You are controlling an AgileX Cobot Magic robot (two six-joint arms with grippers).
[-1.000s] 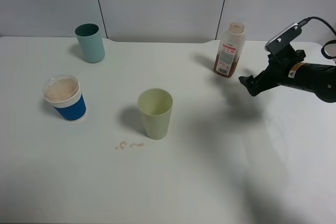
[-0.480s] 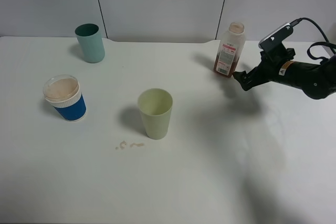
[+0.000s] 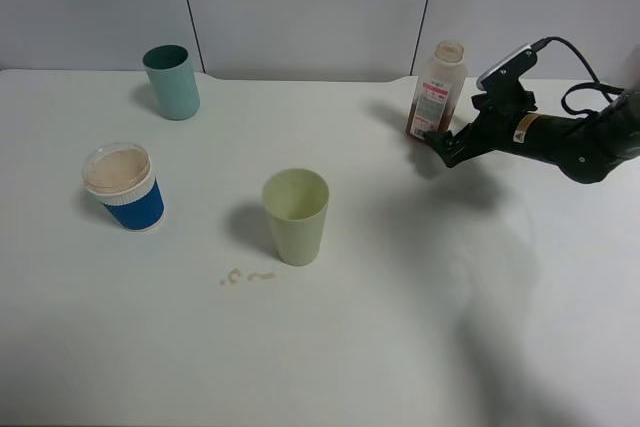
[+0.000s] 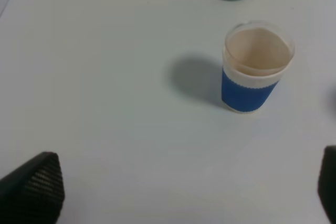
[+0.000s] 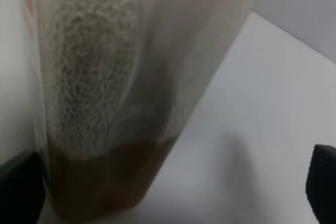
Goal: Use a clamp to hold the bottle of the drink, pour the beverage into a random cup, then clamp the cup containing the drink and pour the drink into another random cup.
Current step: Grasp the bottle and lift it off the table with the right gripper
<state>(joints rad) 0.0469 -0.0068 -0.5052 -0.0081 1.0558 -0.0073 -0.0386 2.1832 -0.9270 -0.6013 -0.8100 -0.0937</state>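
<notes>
I expect the bottle to run empty when I tip it over the blue cup, because only a shallow brown layer is at its bottom.
The bottle stands upright at the back right, clear with a red-and-white label. A little brown beverage lies at its bottom. My right gripper is open at the bottle's base. In the right wrist view the bottle takes up only the left part of the space between the jaws, close to one fingertip, and nothing is gripped. The blue cup with a white band stands at the left, pale beige inside. The teal tumbler is at the back left. My left gripper is open, short of the blue cup.
A pale yellow-green tumbler stands near the middle of the white table. Small brown drops lie on the table just in front of it. A grey panel wall runs behind the table's far edge.
My right gripper has moved left and farther back, from open table space up to the bottle's base. The cups and the bottle have not moved.
</notes>
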